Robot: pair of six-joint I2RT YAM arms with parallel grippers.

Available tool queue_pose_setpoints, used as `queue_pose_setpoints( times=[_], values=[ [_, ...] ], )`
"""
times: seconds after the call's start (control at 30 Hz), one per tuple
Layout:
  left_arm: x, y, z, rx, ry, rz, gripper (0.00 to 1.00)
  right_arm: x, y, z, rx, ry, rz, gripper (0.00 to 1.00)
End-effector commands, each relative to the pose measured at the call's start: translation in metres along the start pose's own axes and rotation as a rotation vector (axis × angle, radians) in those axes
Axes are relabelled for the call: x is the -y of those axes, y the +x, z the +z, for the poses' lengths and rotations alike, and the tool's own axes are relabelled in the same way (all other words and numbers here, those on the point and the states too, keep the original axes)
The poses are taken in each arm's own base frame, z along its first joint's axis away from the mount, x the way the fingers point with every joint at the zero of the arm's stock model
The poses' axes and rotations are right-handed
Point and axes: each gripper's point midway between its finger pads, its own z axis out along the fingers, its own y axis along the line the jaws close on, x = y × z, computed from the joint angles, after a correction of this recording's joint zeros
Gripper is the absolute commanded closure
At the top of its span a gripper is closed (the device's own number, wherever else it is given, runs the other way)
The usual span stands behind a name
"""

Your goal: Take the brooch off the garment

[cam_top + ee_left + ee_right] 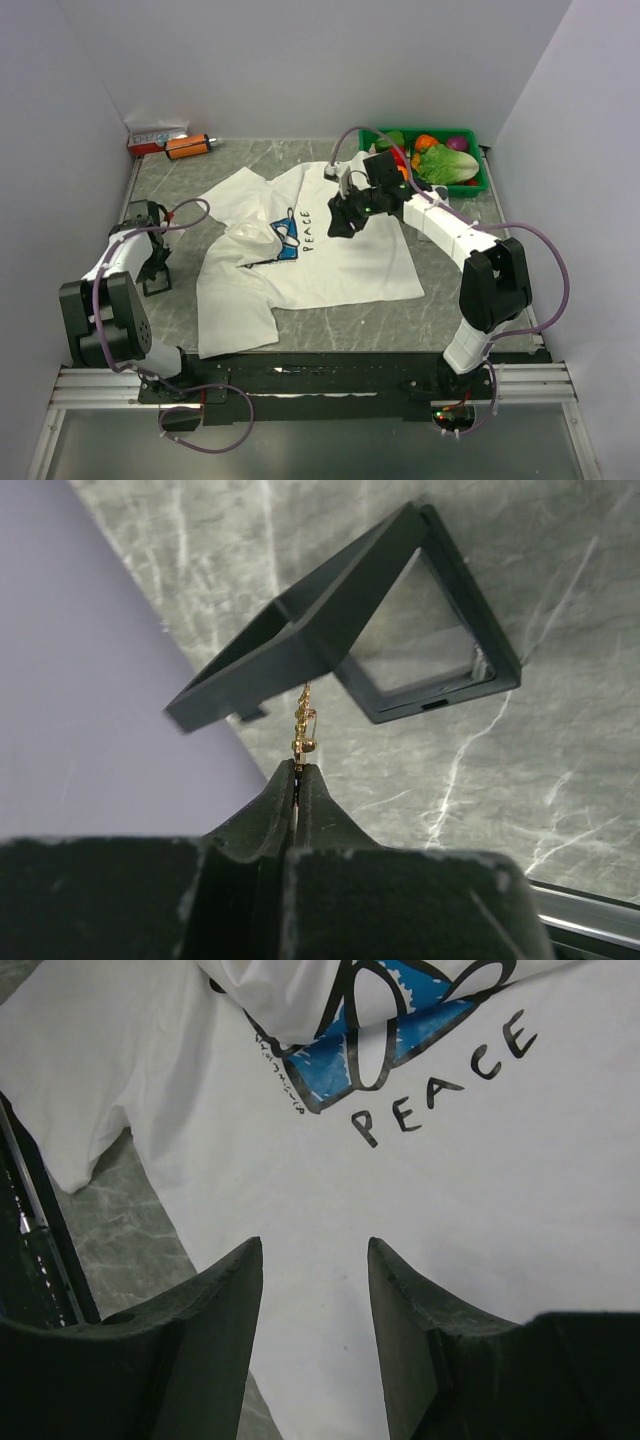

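The black hinged case (325, 640) is open and its lower window (415, 635) is empty, so my left gripper keeps moving the gold brooch in and lets go of it there.
The white T-shirt (320, 250) lies crumpled on the grey marble table, its blue print and the word "PEACE" (440, 1085) showing. My left gripper (298, 765) is shut on the tiny gold brooch (304, 725), which sticks up from its tips just below an open black hinged case (345, 620). In the top view the left gripper (155, 270) is at the table's left edge, clear of the shirt. My right gripper (312, 1245) is open and empty, hovering over the shirt's white cloth below the lettering; in the top view it (340, 225) is over the shirt's upper right.
A green basket (482, 178) of toy vegetables stands at the back right. An orange bottle (188, 146) and a small box (155, 136) lie at the back left corner. The purple side wall (90, 700) is close to the left gripper.
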Motion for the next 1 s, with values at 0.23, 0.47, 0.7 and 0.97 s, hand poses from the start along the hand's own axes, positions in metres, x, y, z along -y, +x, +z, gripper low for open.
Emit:
queue_pose_setpoints(
  times=[0.23,0.47,0.7,0.97],
  values=[
    [0.0,-0.023,0.006,0.061,0.037,-0.023,0.99,0.004,-0.007,0.006,0.0,0.006,-0.018,0.46],
    [0.001,-0.028,0.011,0.063,0.052,-0.015,0.99,0.007,-0.005,0.007,-0.008,0.012,-0.017,0.46],
    [0.003,-0.032,0.016,0.059,0.048,0.005,0.99,0.005,-0.003,0.008,-0.015,0.01,-0.021,0.46],
    [0.006,-0.028,0.021,0.016,0.006,0.071,0.99,0.002,0.0,0.011,-0.019,0.007,-0.021,0.46]
  ],
)
